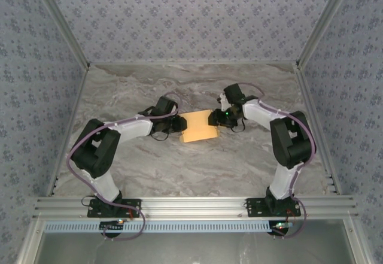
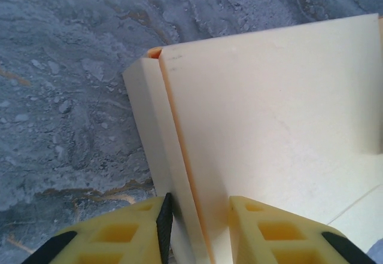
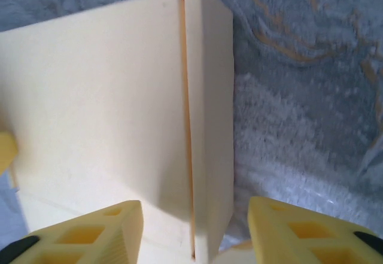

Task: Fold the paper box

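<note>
The paper box's side (image 2: 157, 126) is at a slant across my left gripper's fingers. My left gripper should open, move back and pinch that side (image 2: 188, 216) straight on.
The paper box (image 1: 199, 130) lies on the marble table (image 1: 179, 168) between my two grippers, tan-yellow, with its side walls folded up. My left gripper (image 1: 181, 124) straddles the box's left wall (image 2: 173, 156). Its black-padded finger (image 2: 163, 216) rests against the outside of that wall, and a narrow gap remains at the other finger (image 2: 245, 216), which sits over the broad panel (image 2: 269, 108). My right gripper (image 1: 214, 118) stands open around the right wall (image 3: 209, 126), with space on both sides of it (image 3: 194, 203). The wide panel (image 3: 96, 96) spreads to the left.
Patterned enclosure walls (image 1: 191, 18) ring the table on three sides. An aluminium rail (image 1: 191, 204) carries both arm bases at the near edge. Bare marble lies in front of and behind the box.
</note>
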